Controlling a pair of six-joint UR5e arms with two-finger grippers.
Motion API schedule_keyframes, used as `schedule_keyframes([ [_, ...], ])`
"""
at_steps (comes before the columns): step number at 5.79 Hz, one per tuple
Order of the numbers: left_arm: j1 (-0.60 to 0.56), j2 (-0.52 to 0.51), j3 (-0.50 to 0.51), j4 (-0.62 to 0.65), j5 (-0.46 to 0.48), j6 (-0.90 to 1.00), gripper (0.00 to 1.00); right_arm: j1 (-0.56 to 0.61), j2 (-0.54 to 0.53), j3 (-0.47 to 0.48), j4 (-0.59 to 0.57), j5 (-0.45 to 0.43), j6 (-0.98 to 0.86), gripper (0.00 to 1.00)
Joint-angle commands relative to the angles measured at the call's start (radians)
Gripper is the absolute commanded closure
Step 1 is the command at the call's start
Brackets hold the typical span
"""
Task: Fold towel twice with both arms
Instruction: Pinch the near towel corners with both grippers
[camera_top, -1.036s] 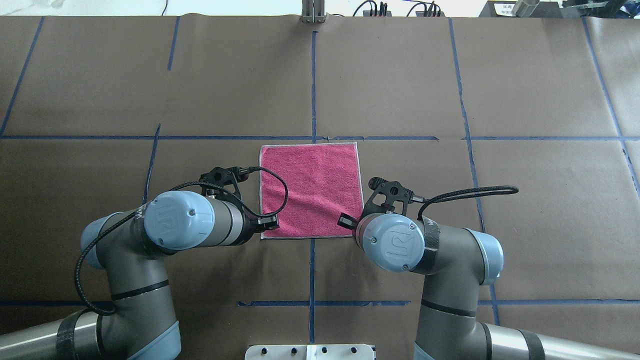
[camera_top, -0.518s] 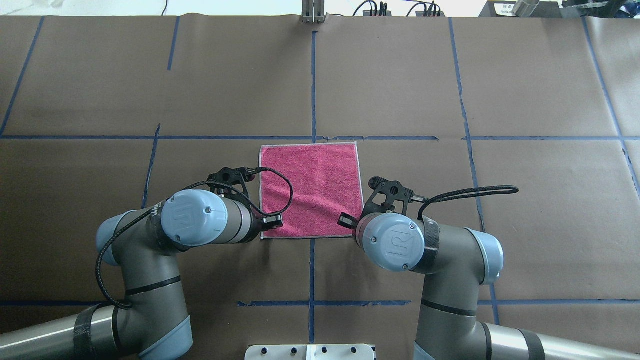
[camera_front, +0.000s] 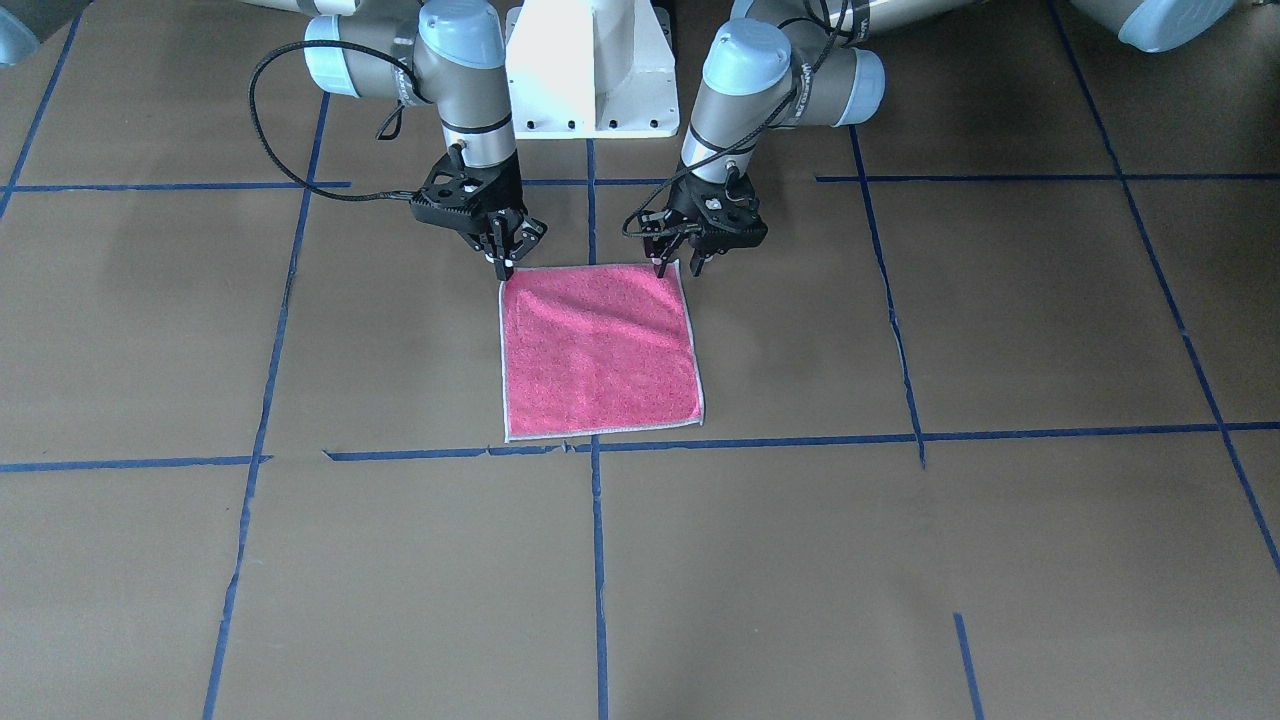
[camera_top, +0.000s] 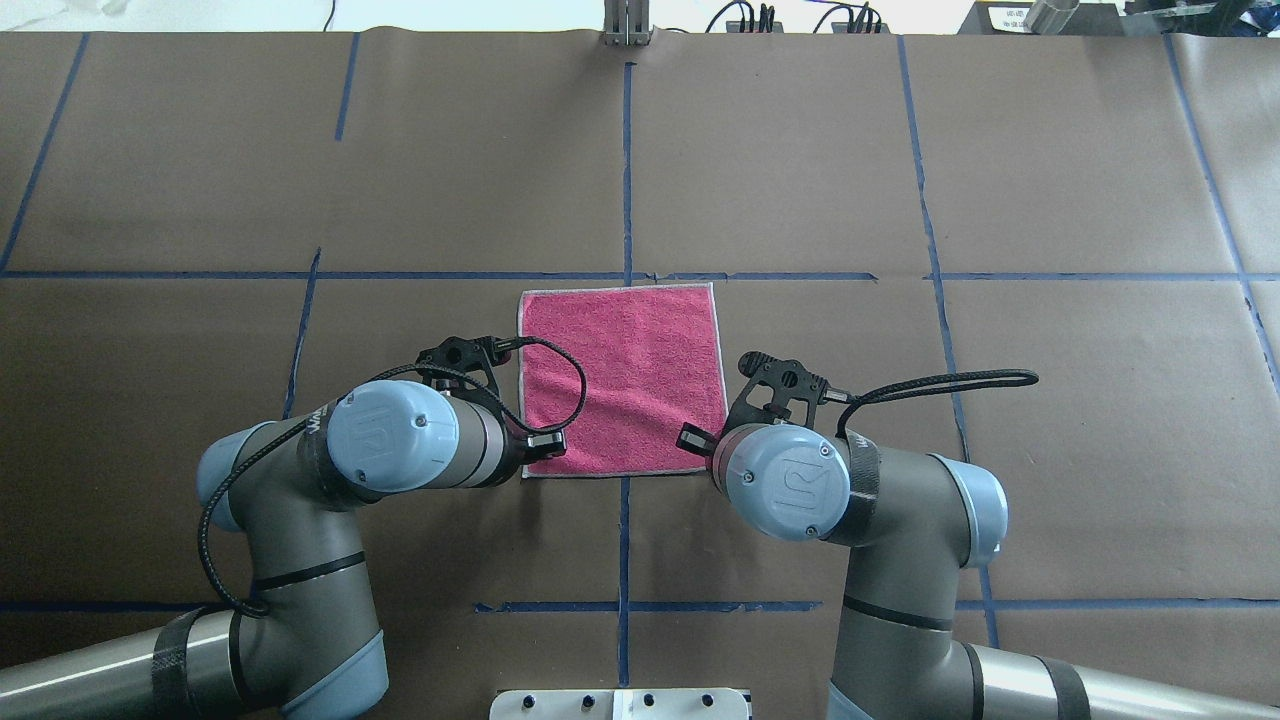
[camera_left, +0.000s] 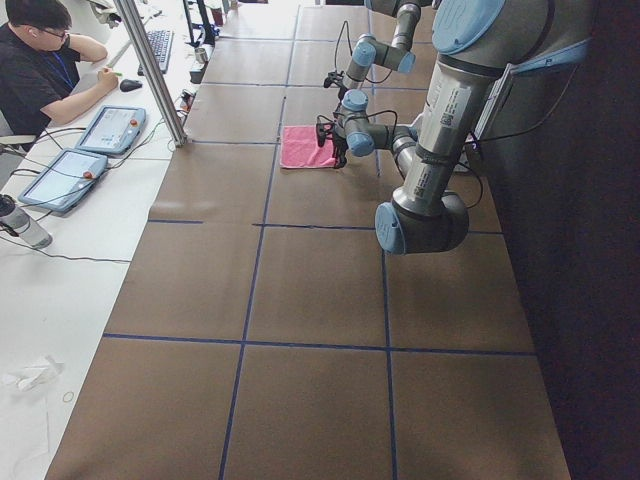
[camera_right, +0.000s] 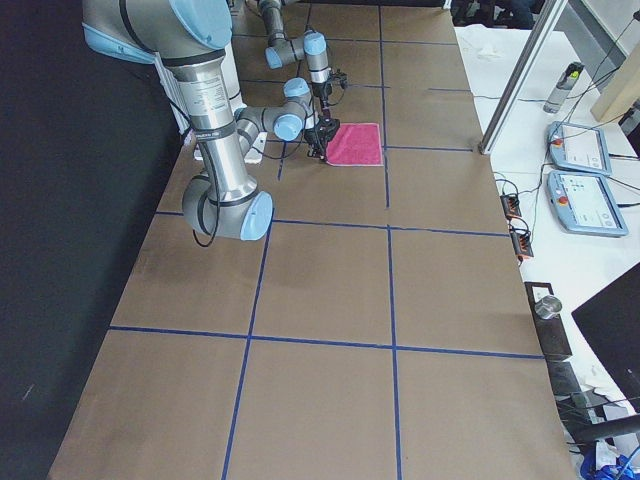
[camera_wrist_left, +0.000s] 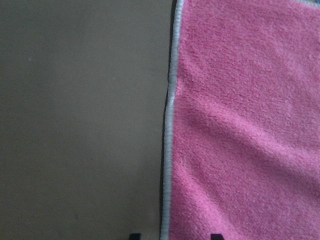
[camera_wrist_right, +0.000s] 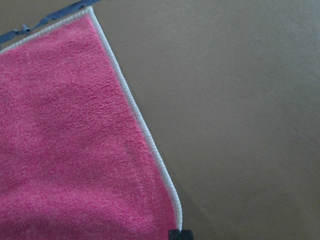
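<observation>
The towel's near edge (camera_front: 589, 266) will sag between the robot's grippers when the robot lifts the towel's corners to fold the towel, because soft ripples (camera_wrist_left: 230, 121) run through the towel's pink side.
The towel (camera_front: 600, 350) lies flat on the brown table, pink face up, with a whitish border. It also shows in the overhead view (camera_top: 620, 380). My left gripper (camera_front: 679, 268) is open at the towel's near left corner. In the left wrist view its fingertips (camera_wrist_left: 134, 236) stand apart on either side of the towel's edge (camera_wrist_left: 170, 125). My right gripper (camera_front: 503, 268) is shut on the towel's near right corner. The right wrist view shows its tips together (camera_wrist_right: 180, 234) at that corner. In the overhead view both grippers' fingers show at the towel's near corners.
The white pedestal base (camera_front: 590, 70) stands between the arms. Blue tape lines (camera_top: 625, 170) cross the brown paper. In the left side view an operator (camera_left: 40, 60) sits at a white desk alongside the table's left edge, with tablets (camera_left: 105, 125) and a metal post (camera_left: 155, 70).
My left arm has moved down toward the towel's near left corner, most of it in the first half second. The right arm and the towel have not moved.
</observation>
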Motion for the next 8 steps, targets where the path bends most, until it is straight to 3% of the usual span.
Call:
schedule_keyframes([
  [1,0.000,-0.001,0.000,0.000,0.000,0.000,0.44,0.000,0.000,0.000,0.000,0.000,0.002,1.00],
  [7,0.026,-0.002,0.005,0.000,0.000,0.000,0.44,0.000,-0.003,0.000,0.000,0.000,0.000,1.00],
  [8,0.026,-0.002,0.005,0.000,0.000,0.000,0.51,0.000,-0.002,0.000,0.000,0.000,0.000,1.00],
])
